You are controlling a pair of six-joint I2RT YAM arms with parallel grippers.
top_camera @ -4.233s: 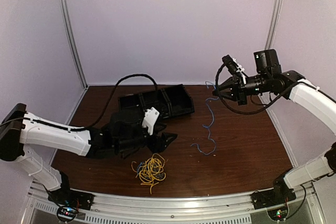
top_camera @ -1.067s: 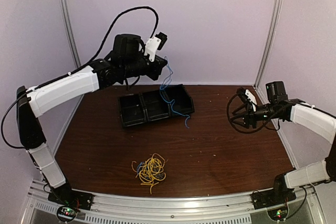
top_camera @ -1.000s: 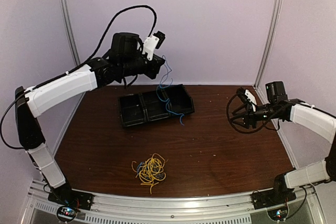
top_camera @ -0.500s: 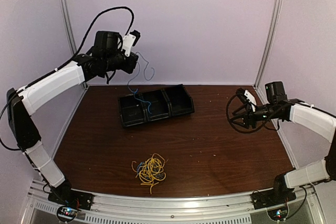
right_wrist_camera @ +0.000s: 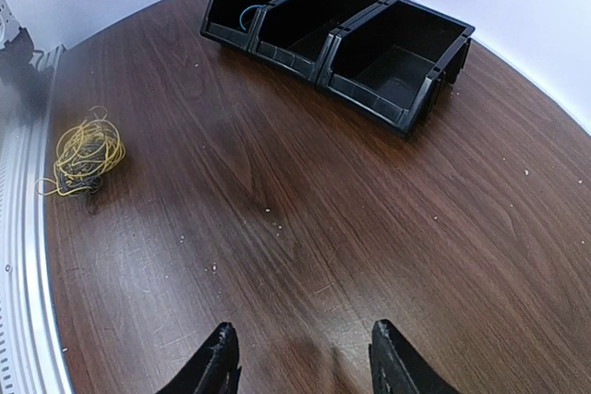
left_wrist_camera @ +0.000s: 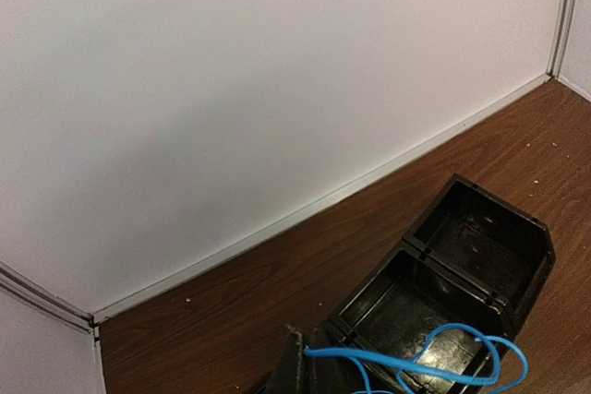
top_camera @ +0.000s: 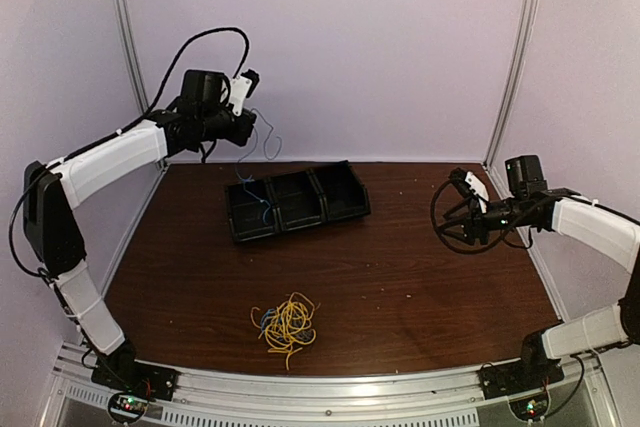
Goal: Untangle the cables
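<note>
I can see the blue cable's lower end (top_camera: 267, 214) dipping into the bin's outer compartment (top_camera: 249, 213), so my left gripper keeps lowering the cable until its loops are inside, then lets go.
My left gripper (top_camera: 250, 127) is raised above the table's back left and is shut on one end of a blue cable (top_camera: 273, 144). The cable hangs in loops, and its lower end dips into the left compartment of a black bin (top_camera: 345, 209). In the left wrist view the closed fingertips (left_wrist_camera: 309, 364) pinch the blue cable (left_wrist_camera: 406, 366) above the bin (left_wrist_camera: 480, 228). A yellow cable bundle (top_camera: 288, 321) with a darker strand in it lies near the front edge. At the right, my right gripper (top_camera: 458, 219) hovers open and empty, low over the table (right_wrist_camera: 305, 362).
The bin (right_wrist_camera: 434, 66) has three compartments and sits at the back centre; the blue cable's end (right_wrist_camera: 254, 10) shows in its left compartment. The yellow bundle (right_wrist_camera: 83, 152) lies beside the metal front rail (right_wrist_camera: 23, 256). Walls close in the table on three sides.
My left arm has swung left and up with the blue cable, so its tail moved from beyond the bin's right side into the left compartment. The right arm has moved down and to the right.
</note>
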